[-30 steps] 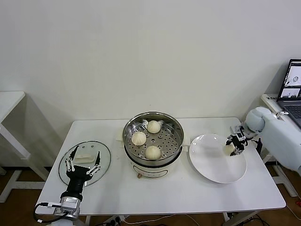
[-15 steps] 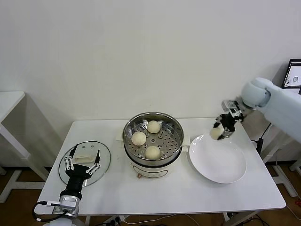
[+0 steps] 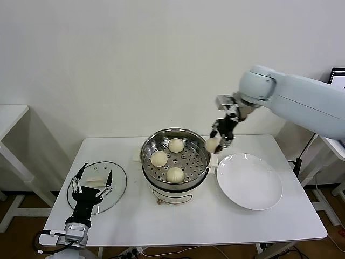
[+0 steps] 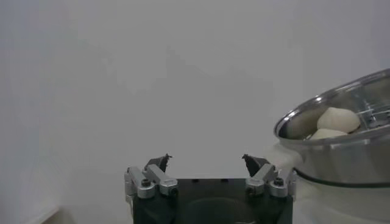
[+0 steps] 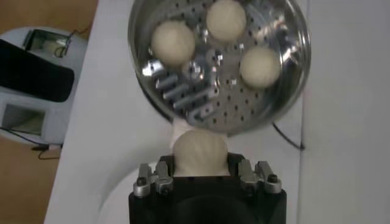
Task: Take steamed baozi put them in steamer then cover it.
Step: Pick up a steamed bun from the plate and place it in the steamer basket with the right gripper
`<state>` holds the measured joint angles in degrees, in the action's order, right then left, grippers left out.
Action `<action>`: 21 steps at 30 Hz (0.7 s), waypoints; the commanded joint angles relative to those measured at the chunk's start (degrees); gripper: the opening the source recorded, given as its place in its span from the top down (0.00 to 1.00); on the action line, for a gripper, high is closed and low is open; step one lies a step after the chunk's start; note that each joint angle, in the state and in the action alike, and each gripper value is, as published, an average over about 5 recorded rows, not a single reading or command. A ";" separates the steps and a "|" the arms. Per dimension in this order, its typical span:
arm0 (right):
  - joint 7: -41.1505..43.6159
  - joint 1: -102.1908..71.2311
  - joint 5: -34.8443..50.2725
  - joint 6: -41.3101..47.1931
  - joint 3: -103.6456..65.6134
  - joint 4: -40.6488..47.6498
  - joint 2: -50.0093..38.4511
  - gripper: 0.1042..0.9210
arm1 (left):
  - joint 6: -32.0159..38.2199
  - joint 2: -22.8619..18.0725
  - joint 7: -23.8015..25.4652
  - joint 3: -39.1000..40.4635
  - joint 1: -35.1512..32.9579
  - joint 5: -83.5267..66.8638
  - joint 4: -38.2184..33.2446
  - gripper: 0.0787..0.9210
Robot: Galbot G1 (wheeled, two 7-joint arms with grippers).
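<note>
The steamer's bottom nearest the plate (image 3: 193, 161) is clear for the held baozi (image 3: 212, 144), so my right gripper should keep bringing it in until it sits there, and then let go.
The steel steamer (image 3: 200, 143) on its cream pot base stands mid-table and holds three baozi (image 3: 159, 158) (image 3: 176, 144) (image 3: 174, 174). My right gripper (image 3: 215, 143) hangs in the air just beside the steamer's right rim, shut on a fourth baozi (image 3: 212, 144). The right wrist view shows that baozi (image 5: 199, 152) clamped between the fingers, with the steamer (image 5: 286, 91) and three buns (image 5: 173, 41) beyond it. My left gripper (image 3: 91, 189) rests open at the table's front left, over the glass lid (image 3: 116, 181). The left wrist view shows its open fingers (image 4: 157, 165) and the steamer (image 4: 341, 152) off to the side.
An empty white plate (image 3: 249, 181) lies to the right of the steamer. A second white table (image 3: 11, 116) stands at far left, and a laptop (image 3: 339, 78) at the right edge.
My right gripper lifted the baozi off the white plate and carried it up and leftward to the steamer's right rim. The left arm barely shifted.
</note>
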<state>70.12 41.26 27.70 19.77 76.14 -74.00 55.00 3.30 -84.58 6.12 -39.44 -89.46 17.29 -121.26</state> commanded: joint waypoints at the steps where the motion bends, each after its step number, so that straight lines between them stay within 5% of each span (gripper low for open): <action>1: 0.08 -0.84 1.50 1.66 2.41 11.75 16.54 0.38 | -0.12 0.10 0.06 -0.43 -0.04 -0.49 -0.31 0.12; 21: 0.32 -8.55 -4.38 1.13 2.30 12.40 14.81 0.38 | -0.33 0.41 0.11 -0.91 0.43 -0.92 0.07 0.12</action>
<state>70.47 34.45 24.66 20.70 78.02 -62.81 68.98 2.96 -84.21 6.18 -40.30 -89.02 16.38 -121.24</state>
